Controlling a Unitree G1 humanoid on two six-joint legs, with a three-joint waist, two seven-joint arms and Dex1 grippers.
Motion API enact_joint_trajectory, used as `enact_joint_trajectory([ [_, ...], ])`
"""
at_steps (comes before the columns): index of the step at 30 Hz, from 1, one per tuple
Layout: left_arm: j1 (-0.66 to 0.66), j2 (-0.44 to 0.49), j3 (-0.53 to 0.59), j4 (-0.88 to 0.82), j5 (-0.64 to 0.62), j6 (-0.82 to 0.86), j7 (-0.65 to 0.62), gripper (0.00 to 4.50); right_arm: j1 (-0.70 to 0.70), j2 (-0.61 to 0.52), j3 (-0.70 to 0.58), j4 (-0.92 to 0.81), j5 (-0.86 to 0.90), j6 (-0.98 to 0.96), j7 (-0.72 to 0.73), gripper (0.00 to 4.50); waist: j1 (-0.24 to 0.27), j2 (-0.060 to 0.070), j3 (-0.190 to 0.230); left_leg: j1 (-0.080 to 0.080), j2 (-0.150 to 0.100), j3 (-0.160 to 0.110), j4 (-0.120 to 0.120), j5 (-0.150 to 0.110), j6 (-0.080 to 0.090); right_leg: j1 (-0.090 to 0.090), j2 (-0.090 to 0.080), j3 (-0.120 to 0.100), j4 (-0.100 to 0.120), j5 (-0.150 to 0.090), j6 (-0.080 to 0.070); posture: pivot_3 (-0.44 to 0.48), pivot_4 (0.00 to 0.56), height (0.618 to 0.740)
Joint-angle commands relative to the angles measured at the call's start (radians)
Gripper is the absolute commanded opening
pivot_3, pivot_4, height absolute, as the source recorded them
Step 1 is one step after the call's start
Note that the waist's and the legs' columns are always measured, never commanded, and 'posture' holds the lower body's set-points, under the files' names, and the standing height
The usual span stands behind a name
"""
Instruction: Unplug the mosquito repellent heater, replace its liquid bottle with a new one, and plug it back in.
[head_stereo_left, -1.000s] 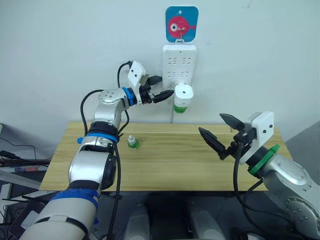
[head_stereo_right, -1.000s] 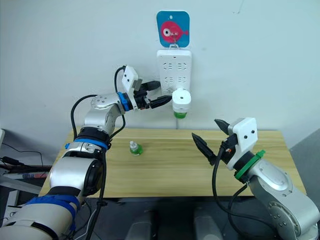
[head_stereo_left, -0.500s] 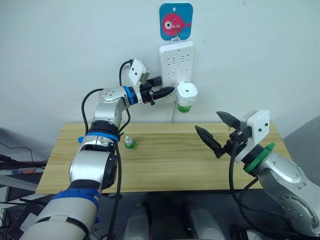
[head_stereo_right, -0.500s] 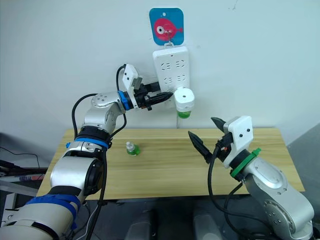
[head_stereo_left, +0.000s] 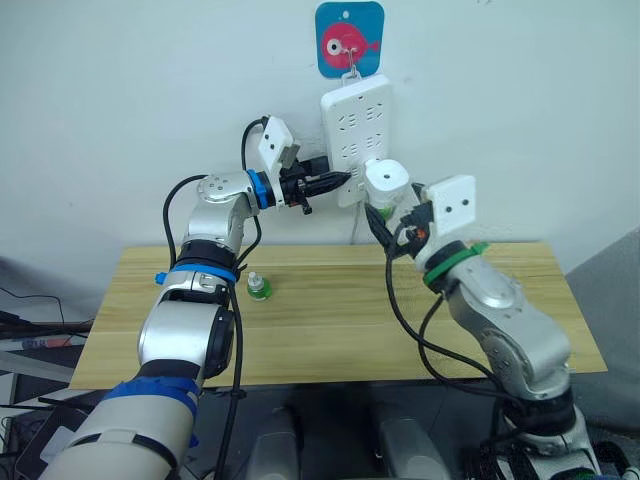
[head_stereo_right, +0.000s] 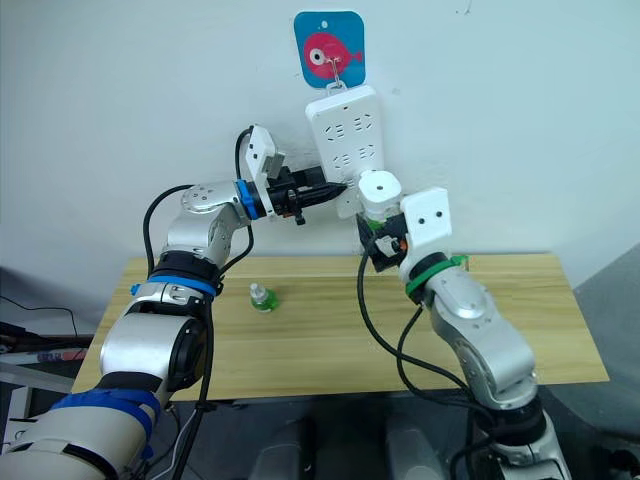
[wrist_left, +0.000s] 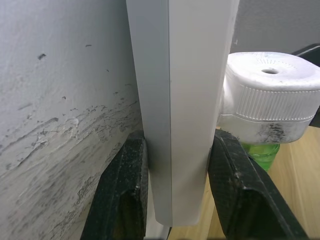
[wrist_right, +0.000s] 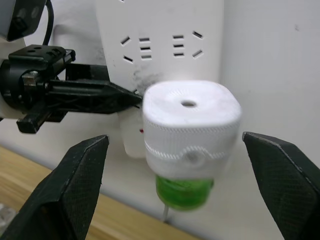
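The green liquid bottle's top (wrist_right: 185, 192) vanishes into the heater's bottom side (wrist_right: 186, 176), so I should expect a dark wick hidden in there, standing up from the bottle's neck.
The mosquito repellent heater (head_stereo_left: 386, 181) is a white rounded body plugged into the tilted white power strip (head_stereo_left: 352, 110) on the wall. A green liquid bottle (wrist_right: 182, 192) hangs under it. My left gripper (head_stereo_left: 338, 181) is shut on the strip's lower left edge, and its fingers (wrist_left: 125, 195) press both faces of the strip. My right gripper (wrist_right: 175, 139) is raised to the heater (wrist_right: 189, 122) and open. Its wide-spread fingers (wrist_right: 82, 185) stand on either side without touching. A second small green bottle (head_stereo_left: 260, 287) stands on the wooden table (head_stereo_left: 330, 340).
The strip hangs from a blue hook plate with a pink fish (head_stereo_left: 350, 38) on the white wall. The table's front edge faces me, and the wall lies directly behind the strip and both grippers.
My right arm has swung left and toward the wall to the heater, fingers still open. The left gripper has stayed on the strip's edge, and the strip now hangs more tilted.
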Motion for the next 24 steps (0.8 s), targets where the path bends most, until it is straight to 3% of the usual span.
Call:
enact_joint_trajectory([
  [1, -0.012, -0.001, -0.006, -0.033, 0.009, -0.018, 0.015, 1.32, -0.057, 0.011, -0.020, 0.054, -0.032, -0.063, 0.041, 4.50, -0.001, 0.000, 0.000, 0.000, 0.000, 0.000, 0.000, 0.000, 0.000, 0.000, 0.000, 0.000, 0.000, 0.000, 0.000, -0.179, 0.249, 0.740],
  [10, -0.004, 0.002, -0.004, -0.037, 0.008, -0.020, 0.016, 1.32, -0.158, 0.044, -0.044, 0.199, -0.053, -0.109, 0.108, 4.50, 0.001, 0.001, 0.001, 0.000, 0.000, 0.000, 0.000, 0.000, 0.000, 0.000, 0.000, -0.001, 0.000, 0.001, 0.000, -0.171, 0.246, 0.740],
  [16, 0.000, 0.001, -0.003, -0.039, 0.007, -0.022, 0.018, 1.32, -0.173, 0.066, -0.062, 0.209, -0.078, -0.069, 0.096, 2.94, 0.001, 0.001, 0.001, 0.000, 0.000, -0.001, 0.000, 0.000, 0.000, 0.000, 0.000, -0.001, 0.001, 0.001, 0.000, -0.176, 0.244, 0.740],
  [19, 0.002, 0.001, -0.007, -0.037, 0.015, -0.028, 0.027, 1.32, -0.169, 0.063, -0.069, 0.168, -0.076, -0.039, 0.098, 2.97, 0.001, 0.001, 0.001, 0.000, 0.000, -0.001, 0.000, 0.000, 0.000, 0.000, 0.000, -0.001, 0.001, 0.001, 0.000, -0.177, 0.242, 0.740],
  [24, 0.007, 0.016, -0.017, -0.011, 0.047, -0.057, 0.075, 1.32, -0.104, 0.046, -0.096, -0.052, -0.038, 0.140, 0.091, 2.97, 0.005, 0.001, 0.001, -0.002, 0.001, -0.003, 0.000, 0.000, 0.000, -0.001, -0.001, -0.003, 0.000, 0.003, -0.004, -0.179, 0.241, 0.740],
])
